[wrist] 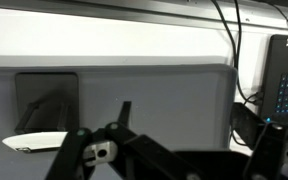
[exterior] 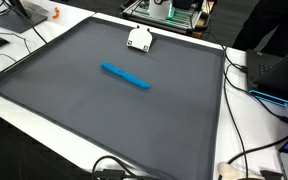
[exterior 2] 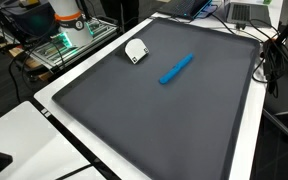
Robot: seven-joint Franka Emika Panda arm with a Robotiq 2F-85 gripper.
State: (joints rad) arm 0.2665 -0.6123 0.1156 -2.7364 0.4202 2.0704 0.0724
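Note:
My open gripper keeps going toward the white object [exterior 2: 136, 51] until the fingers are on both sides of its thin edge [exterior 2: 135, 42], because the white object stands clear of the blue marker.
A blue marker [exterior: 125, 76] lies on the dark grey mat [exterior: 84, 110], a little beyond its middle; it also shows in the other exterior view [exterior 2: 176, 68]. A small white object [exterior: 139, 40] sits near the mat's far edge in both exterior views [exterior 2: 135, 50]. The gripper does not show in either exterior view. In the wrist view its dark fingers [wrist: 199, 128] fill the bottom of the picture, spread wide apart with nothing between them, above the mat [wrist: 164, 90]. A white flat shape [wrist: 36, 141] lies low at the left there.
The mat lies on a white table [exterior: 44, 140]. Cables [exterior: 246, 110] and a laptop with blue light [exterior: 282, 72] sit along one side. A green-lit rack [exterior 2: 72, 42] stands by the robot base. A laptop and cables [wrist: 284, 90] are at the right in the wrist view.

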